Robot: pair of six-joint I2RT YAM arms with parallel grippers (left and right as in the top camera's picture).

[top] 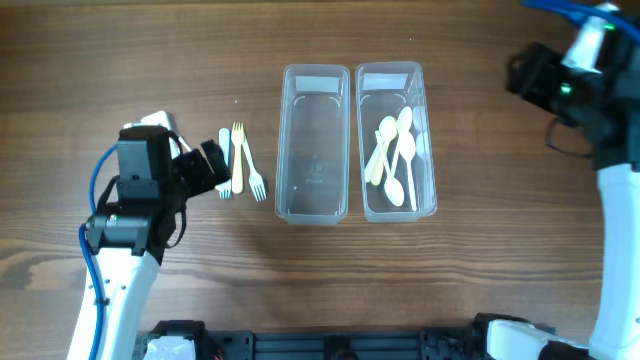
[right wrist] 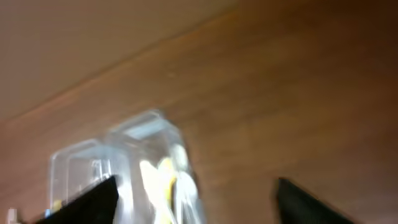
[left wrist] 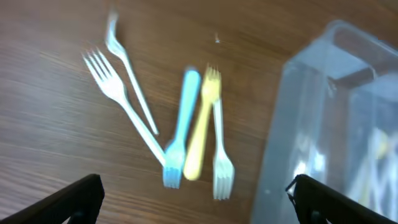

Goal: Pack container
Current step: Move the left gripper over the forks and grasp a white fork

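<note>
The loose forks (top: 238, 165) are on the other side of both containers from my right gripper, so my left gripper should move down and grab a white fork (left wrist: 140, 93) by its handle first.
Several plastic forks (top: 242, 165) lie on the wooden table left of two clear containers. In the left wrist view they are a blue fork (left wrist: 179, 134), a yellow fork (left wrist: 202, 127) and white forks (left wrist: 118, 84). My left gripper (top: 213, 168) is open and empty just left of the forks, which lie ahead of its fingers in its own view (left wrist: 199, 208). The left container (top: 316, 145) is empty. The right container (top: 430, 150) holds several white and cream spoons (top: 395, 155). My right gripper (top: 520, 75) is open, empty and raised at the far right; its own view (right wrist: 196, 205) is blurred.
The empty container's wall (left wrist: 323, 124) shows at the right of the left wrist view. The spoon container (right wrist: 124, 158) shows low left in the right wrist view. Bare wood surrounds the containers.
</note>
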